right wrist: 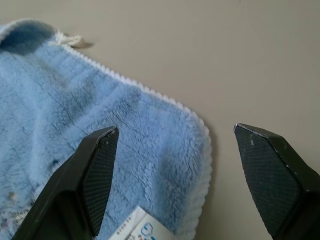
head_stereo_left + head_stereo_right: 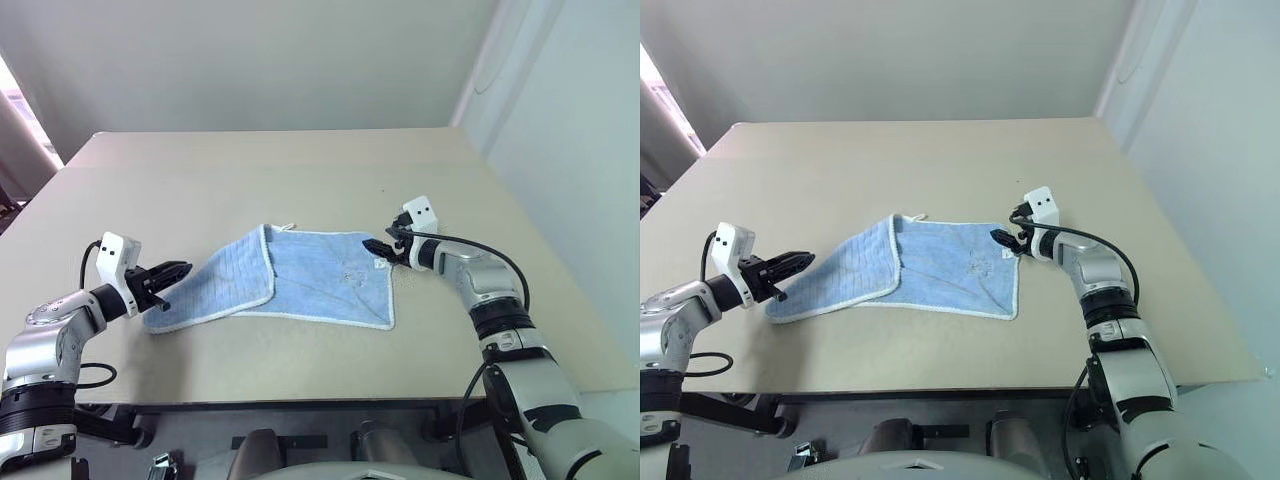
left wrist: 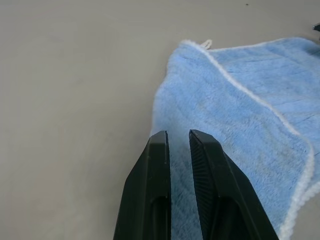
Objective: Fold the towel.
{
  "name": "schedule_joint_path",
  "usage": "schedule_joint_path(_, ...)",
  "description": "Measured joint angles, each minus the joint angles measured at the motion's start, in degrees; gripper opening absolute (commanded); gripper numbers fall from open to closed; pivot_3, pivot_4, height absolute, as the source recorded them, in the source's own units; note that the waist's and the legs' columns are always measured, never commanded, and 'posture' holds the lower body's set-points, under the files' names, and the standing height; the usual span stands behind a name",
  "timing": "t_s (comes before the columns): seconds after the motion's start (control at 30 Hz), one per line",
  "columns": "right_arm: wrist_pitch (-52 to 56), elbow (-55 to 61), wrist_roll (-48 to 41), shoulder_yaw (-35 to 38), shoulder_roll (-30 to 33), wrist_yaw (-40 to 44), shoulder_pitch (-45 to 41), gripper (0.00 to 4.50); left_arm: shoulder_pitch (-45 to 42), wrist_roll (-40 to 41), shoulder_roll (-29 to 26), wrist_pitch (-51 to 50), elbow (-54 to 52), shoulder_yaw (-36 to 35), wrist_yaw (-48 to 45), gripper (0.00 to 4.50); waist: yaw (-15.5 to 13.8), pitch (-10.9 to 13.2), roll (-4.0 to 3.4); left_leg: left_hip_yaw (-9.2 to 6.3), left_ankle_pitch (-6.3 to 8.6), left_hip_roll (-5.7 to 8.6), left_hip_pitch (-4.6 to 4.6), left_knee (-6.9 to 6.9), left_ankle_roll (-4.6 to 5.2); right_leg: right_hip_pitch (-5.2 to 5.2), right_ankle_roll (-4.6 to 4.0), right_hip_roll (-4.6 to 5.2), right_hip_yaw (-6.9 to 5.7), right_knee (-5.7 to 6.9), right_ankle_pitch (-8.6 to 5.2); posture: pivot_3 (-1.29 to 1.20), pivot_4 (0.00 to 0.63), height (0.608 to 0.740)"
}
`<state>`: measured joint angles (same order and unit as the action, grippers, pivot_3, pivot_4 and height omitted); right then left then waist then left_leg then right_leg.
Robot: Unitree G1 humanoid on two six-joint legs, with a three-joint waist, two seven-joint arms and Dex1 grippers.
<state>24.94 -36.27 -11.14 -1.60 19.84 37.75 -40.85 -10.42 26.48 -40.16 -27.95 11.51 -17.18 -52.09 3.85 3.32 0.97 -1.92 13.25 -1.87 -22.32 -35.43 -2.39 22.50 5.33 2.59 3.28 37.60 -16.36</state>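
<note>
I expect the towel's (image 2: 330, 277) flap (image 2: 269, 262) to stay folded over when I first lift the far right corner, because that corner lies well away from the flap.
The light blue towel (image 2: 325, 280) lies on the beige table (image 2: 300, 170), its left part folded over the rest as a flap (image 2: 225, 285). My left gripper (image 2: 178, 272) hovers just off the flap's near-left edge, pointing toward the towel (image 3: 240, 115). Its fingers (image 3: 157, 165) are shut to a thin slit with nothing between them. My right gripper (image 2: 380, 247) stands wide open at the towel's far right corner (image 1: 165, 150), one finger (image 1: 100, 165) over the cloth and the other over bare table. A white tag (image 1: 137, 227) shows by that corner.
A small white loop (image 1: 70, 39) sticks out at the towel's far edge. The table's front edge (image 2: 300, 398) runs close below the towel. A white wall (image 2: 580, 150) stands past the table's right side.
</note>
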Motion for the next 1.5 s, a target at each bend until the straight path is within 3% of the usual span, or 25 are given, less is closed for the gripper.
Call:
schedule_joint_path(0.6, -6.26, -23.60, 5.97, -1.13, -6.14, -3.60, -11.73, 3.86, 5.50, 1.19, -0.35, -1.92, -6.08, -0.05, -0.25, 0.73, 0.32, 0.01, -0.02, 0.00, 0.00, 0.00, 0.04, -0.01, 0.00, 0.00, 0.02, -0.01, 0.03, 0.05, 0.01, 0.00, 0.000, 0.740)
schedule_joint_path(0.97, -7.03, -26.39, 8.65, -0.84, -6.13, -4.19, -12.93, 0.07, 5.51, 1.19, -0.58, -1.92, -6.23, 0.00, -0.39, 0.73, 0.48, -0.02, -0.02, -0.01, 0.00, 0.00, 0.15, -0.01, 0.00, -0.12, 0.02, -0.01, 0.02, 0.06, 0.01, 0.00, 0.000, 0.740)
schedule_joint_path(1.2, -6.92, -23.76, 8.40, 0.12, -6.09, -3.48, -12.89, 0.03, 5.61, 1.27, -1.76, -2.07, -6.22, -0.02, -0.85, 0.73, 0.46, 0.01, -0.06, -0.01, -0.01, 0.01, 0.16, -0.02, -0.01, -0.12, 0.01, -0.01, 0.03, 0.06, 0.02, 0.00, 0.000, 0.740)
schedule_joint_path(1.5, -1.57, -8.07, 7.52, 0.08, -4.08, -1.24, -12.80, 0.03, 6.44, 1.81, -1.40, -2.64, -7.67, 0.00, -1.27, 0.73, 0.40, 0.03, -0.09, -0.01, -0.01, 0.00, 0.11, 0.15, -0.01, 0.03, 0.04, -0.01, 0.03, 0.07, 0.02, 0.00, 0.000, 0.740)
